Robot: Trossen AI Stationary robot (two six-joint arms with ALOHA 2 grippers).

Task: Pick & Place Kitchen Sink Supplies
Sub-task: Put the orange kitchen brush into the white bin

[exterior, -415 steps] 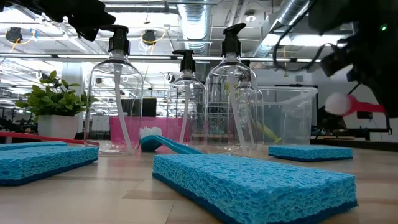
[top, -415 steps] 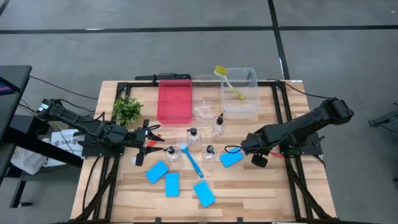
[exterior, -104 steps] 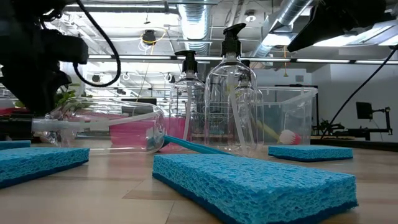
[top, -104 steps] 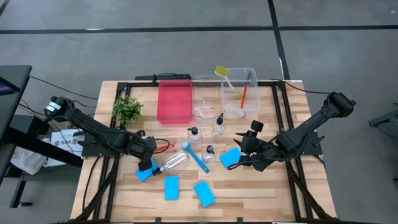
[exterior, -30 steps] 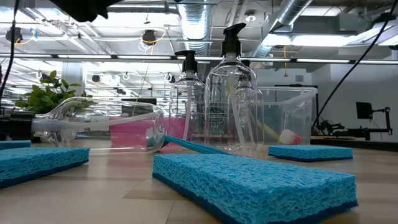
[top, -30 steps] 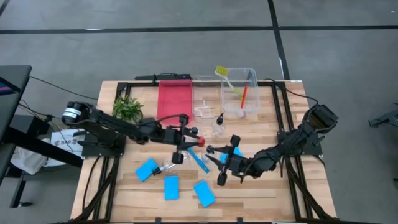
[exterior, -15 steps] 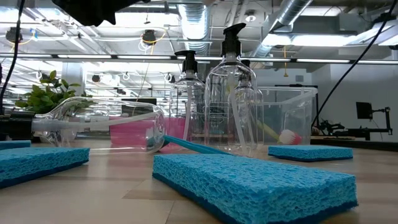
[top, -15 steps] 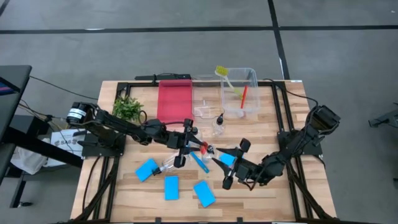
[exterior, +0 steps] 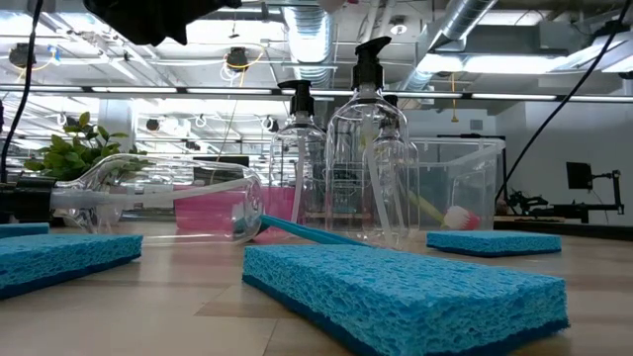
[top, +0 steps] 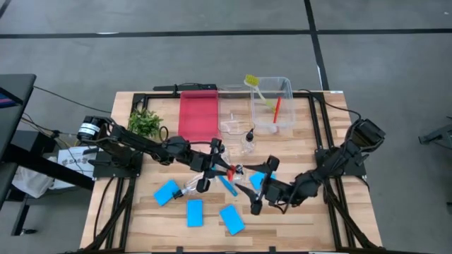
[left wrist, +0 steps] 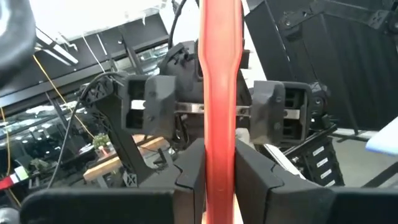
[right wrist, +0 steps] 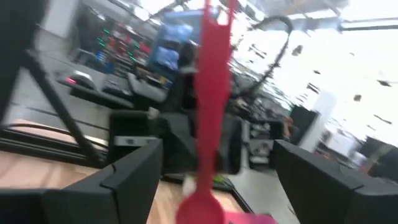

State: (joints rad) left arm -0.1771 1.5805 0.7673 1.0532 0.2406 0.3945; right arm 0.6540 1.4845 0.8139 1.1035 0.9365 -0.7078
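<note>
The clear bin with the brushes (top: 272,103) is on my right gripper's side. My right gripper should first take the red brush (top: 231,173) from my left gripper.
A red brush (top: 232,169) hangs above the table's middle, with my left gripper (top: 220,168) shut on it. My right gripper (top: 263,187) faces it from the right and is open. Its fingers (right wrist: 134,180) stand wide on either side of the red handle (right wrist: 211,93) without touching it. One clear pump bottle (exterior: 158,198) lies on its side; three others (exterior: 371,148) stand upright. A blue brush (top: 227,185) and several blue sponges (top: 194,212) lie flat on the table. My left gripper pinches the red brush's handle (left wrist: 219,168) between its two fingers. It comes about level from the table's left, and the handle stands roughly upright across the fingers. The brush is lifted clear of the table.
At the far edge stand a red tray (top: 199,114), a clear bin (top: 233,120) and a second clear bin (top: 282,92) that holds a yellow-green brush and a red one. A small green plant (top: 145,123) stands at the far left.
My left gripper has carried the red brush a little toward the table's right edge and toward my right gripper. My right gripper has turned and now faces the brush, with the handle between its fingers.
</note>
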